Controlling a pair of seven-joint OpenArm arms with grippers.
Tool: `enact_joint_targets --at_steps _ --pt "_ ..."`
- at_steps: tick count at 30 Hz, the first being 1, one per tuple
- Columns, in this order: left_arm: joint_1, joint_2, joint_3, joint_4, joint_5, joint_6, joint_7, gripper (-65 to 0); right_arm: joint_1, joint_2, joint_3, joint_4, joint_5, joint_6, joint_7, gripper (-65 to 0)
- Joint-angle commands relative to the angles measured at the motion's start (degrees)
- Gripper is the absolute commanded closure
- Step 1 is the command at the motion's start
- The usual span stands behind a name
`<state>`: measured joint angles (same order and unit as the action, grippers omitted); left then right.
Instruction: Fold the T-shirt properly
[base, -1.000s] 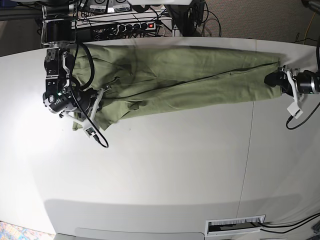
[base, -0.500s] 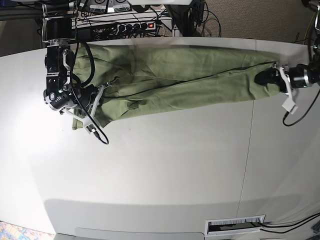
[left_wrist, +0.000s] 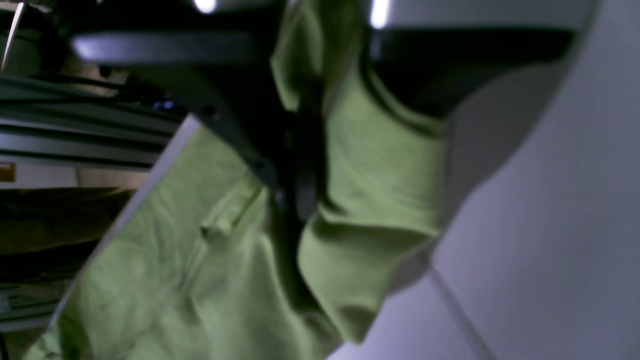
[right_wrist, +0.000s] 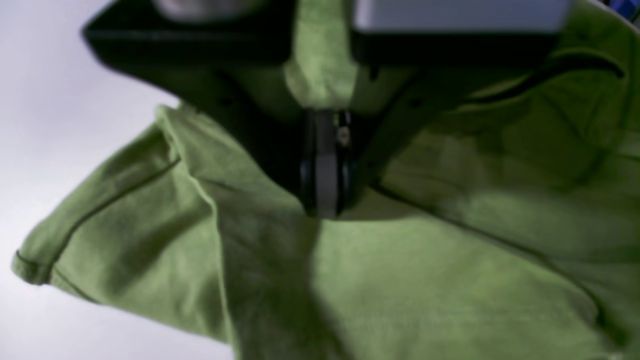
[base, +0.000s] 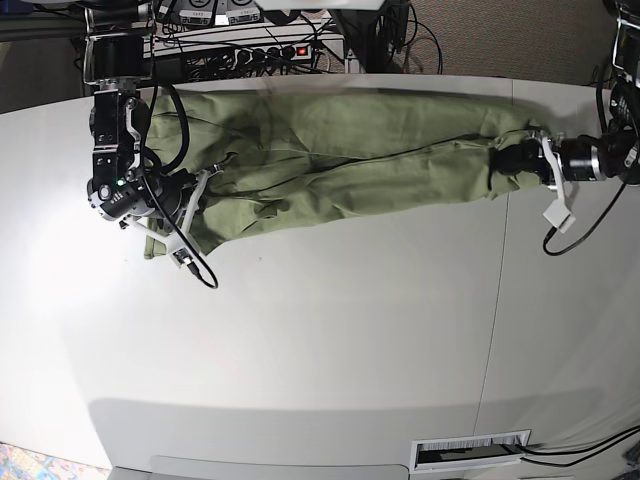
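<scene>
The T-shirt is stretched out in a long band (base: 425, 172) from one gripper to the other, so next my left gripper brings the T-shirt's bunched end back toward the T-shirt's middle (base: 345, 182).
The sage-green T-shirt (base: 340, 150) lies stretched in a long wrinkled band across the far part of the white table (base: 320, 330). My left gripper (base: 505, 160), on the base view's right, is shut on the shirt's right end, where the cloth bunches. In the left wrist view its fingertips (left_wrist: 300, 200) pinch a fold of the shirt (left_wrist: 380, 180). My right gripper (base: 178, 212), on the base view's left, is shut on the shirt's left end. In the right wrist view it (right_wrist: 325, 200) is closed on the fabric (right_wrist: 425, 280), with a hemmed corner hanging to the left.
A power strip and cables (base: 270, 50) sit behind the table's far edge. A black cable loop (base: 195, 275) hangs from the right arm onto the table. A seam (base: 500, 300) runs down the table, and a slotted vent (base: 470, 452) sits at the front edge.
My left gripper has moved leftward along the table with the shirt's end, so the cloth there has slackened and bunched. The right gripper shifted slightly toward the far edge, still holding.
</scene>
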<state>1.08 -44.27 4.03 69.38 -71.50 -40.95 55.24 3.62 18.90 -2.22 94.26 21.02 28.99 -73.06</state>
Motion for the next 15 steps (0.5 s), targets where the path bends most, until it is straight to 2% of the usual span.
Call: enact_joint_targets --at_steps 1,4,10,15 --pt "-1.05 -1.77 -1.55 0.02 2.45 0.95 1.38 0.0 0.81 0.63 0.28 0.9 0.2 0.07 2.21 0.0" --pt "-2.29 -1.9 -4.72 0.02 2.51 0.95 1.36 0.0 0.81 0.28 0.28 0.87 -1.97 0.07 7.19 0.0" --pt "-3.85 -3.32 -9.49 0.02 2.45 0.95 1.57 0.0 0.83 -4.87 0.24 -2.97 -6.88 0.13 11.78 0.0" --pt "-4.11 -3.87 -11.47 0.02 -4.09 0.95 4.85 0.0 0.83 -8.39 -2.14 -6.45 -9.38 0.11 13.4 0.0"
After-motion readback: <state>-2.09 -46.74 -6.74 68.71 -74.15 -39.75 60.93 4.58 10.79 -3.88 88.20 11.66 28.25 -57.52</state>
